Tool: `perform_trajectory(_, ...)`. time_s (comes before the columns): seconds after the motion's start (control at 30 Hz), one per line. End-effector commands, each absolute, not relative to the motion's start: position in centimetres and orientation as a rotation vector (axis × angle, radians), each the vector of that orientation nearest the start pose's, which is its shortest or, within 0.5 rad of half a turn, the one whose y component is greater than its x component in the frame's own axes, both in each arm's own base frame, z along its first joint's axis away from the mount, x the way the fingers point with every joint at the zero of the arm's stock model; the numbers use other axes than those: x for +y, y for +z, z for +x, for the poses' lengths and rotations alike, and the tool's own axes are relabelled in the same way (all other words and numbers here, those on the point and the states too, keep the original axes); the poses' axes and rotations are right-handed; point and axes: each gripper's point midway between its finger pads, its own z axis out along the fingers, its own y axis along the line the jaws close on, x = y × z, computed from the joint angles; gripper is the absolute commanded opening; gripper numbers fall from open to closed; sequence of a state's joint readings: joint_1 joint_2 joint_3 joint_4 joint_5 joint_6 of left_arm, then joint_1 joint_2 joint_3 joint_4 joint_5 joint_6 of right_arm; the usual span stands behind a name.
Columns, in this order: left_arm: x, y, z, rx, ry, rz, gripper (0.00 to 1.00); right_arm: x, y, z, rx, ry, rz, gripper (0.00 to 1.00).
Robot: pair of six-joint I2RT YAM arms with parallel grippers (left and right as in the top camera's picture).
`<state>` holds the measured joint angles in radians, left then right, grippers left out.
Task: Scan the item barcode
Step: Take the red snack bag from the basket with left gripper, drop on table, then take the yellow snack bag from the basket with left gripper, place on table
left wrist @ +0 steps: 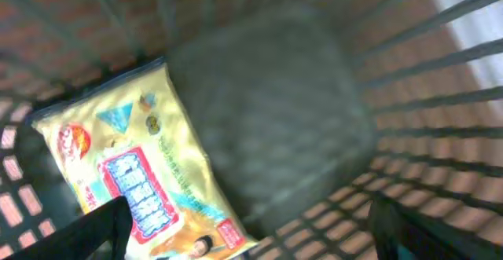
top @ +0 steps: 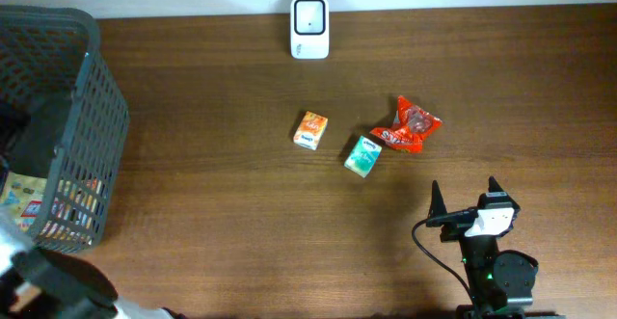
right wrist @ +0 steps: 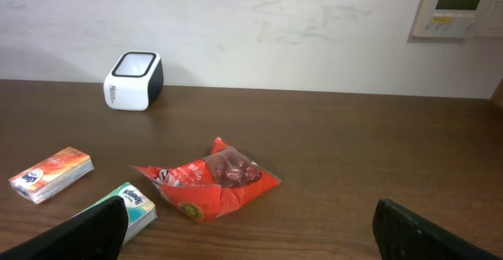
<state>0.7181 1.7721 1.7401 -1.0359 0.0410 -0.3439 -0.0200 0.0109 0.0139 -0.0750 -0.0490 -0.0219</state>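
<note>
The yellow cleaner packet lies by itself with the basket's open bottom (left wrist: 271,103) next to it. My left gripper goes on down until its fingers are on both sides of the packet (left wrist: 153,181), then closes.
The white barcode scanner (top: 309,27) (right wrist: 134,80) stands at the table's far edge. An orange box (top: 310,130) (right wrist: 51,174), a green tissue pack (top: 363,155) (right wrist: 130,205) and a red snack bag (top: 408,126) (right wrist: 212,183) lie mid-table. My right gripper (top: 465,196) (right wrist: 250,221) is open, low over the table just short of the red bag, touching nothing. My left gripper (left wrist: 247,225) is open inside the basket (left wrist: 440,64), above a yellow cleaner packet (left wrist: 141,173) that lies loose on the basket floor. The wide-apart fingers do not hold it.
The dark mesh basket (top: 92,117) fills the table's left end, with the yellow packet (top: 24,199) showing through its wall. My left arm (top: 58,280) reaches in from the bottom left corner. Bare wood (top: 222,223) lies between the basket and the items.
</note>
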Motion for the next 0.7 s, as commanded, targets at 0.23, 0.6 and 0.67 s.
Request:
perform_trajectory(0.23,27.8,5.8,29.1,2.674,0.396,-1.707,0.99,0.2,15.7,24.6,1.644,0.011,-0.023,0.99)
perform_trajectory(0.6,27.4,1.7,25.0,2.697,0.619,-1.839,0.66,0.2,15.7,24.6,1.644,0.011,-0.023,0.99)
perform_trajectory(0.67,27.9,1.8,25.6,2.666,0.615,-1.829,0.19,0.2,15.7,24.6,1.644,0.011,-0.023,0.99)
